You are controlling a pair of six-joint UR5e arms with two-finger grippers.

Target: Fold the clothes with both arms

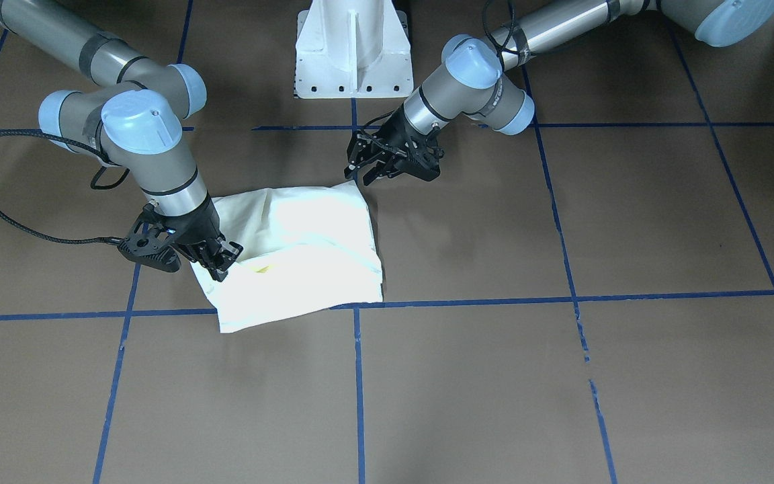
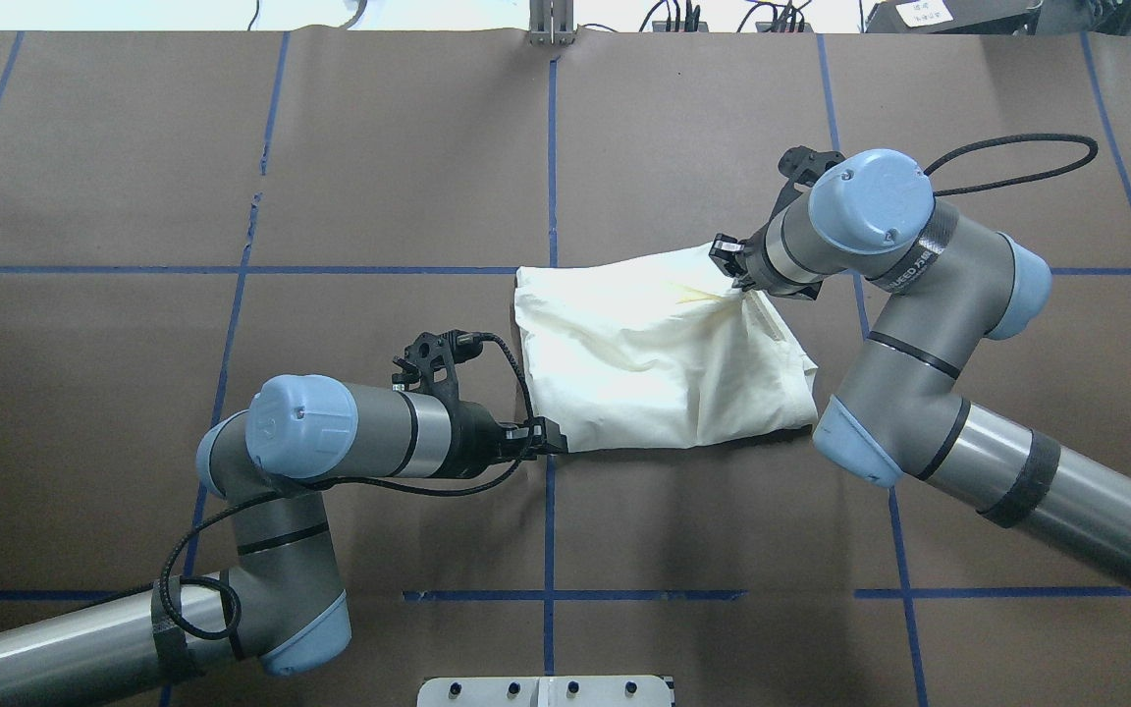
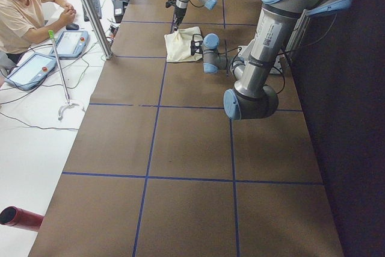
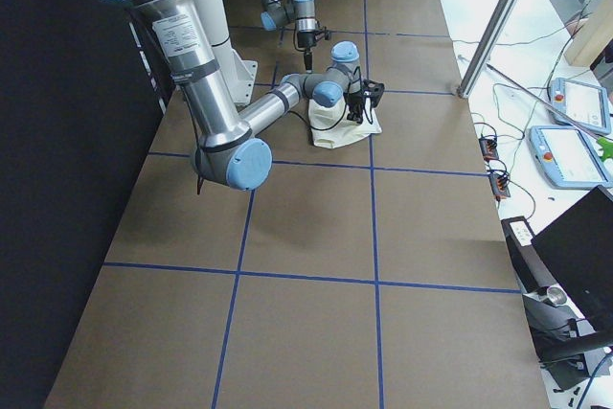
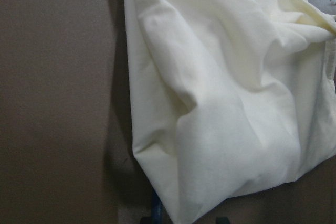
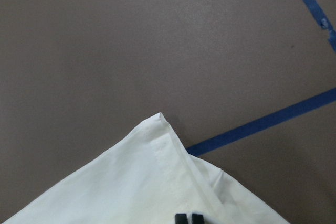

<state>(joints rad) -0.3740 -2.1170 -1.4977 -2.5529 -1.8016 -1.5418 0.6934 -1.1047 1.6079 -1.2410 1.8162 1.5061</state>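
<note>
I expect the cloth point(image 1: 304, 262) to pull into a straight diagonal crease when I draw its corners apart, since slack wrinkles point(image 5: 268, 80) cross the cloth between my grippers.
The clothes point(image 1: 306, 249) are one cream-white shirt folded into a rough rectangle on the brown table, plain side up point(image 2: 654, 353), with a faint yellow mark near one edge. My right gripper point(image 1: 219, 265) is at the bundle's far right corner point(image 2: 730, 265). In the right wrist view its tips point(image 6: 189, 217) are shut together on the shirt's hemmed edge point(image 6: 131, 182). My left gripper point(image 1: 368, 171) is open at the bundle's near left corner point(image 2: 551, 439). In the left wrist view that cloth corner point(image 5: 220, 103) lies between the two spread tips.
The white pedestal base point(image 1: 353, 54) stands at the robot's side of the table. Blue tape lines point(image 1: 359, 390) grid the brown surface point(image 1: 562, 376). A seated person point(image 3: 24, 10) with two pendants point(image 3: 36, 67) is off the table's left edge in the left view.
</note>
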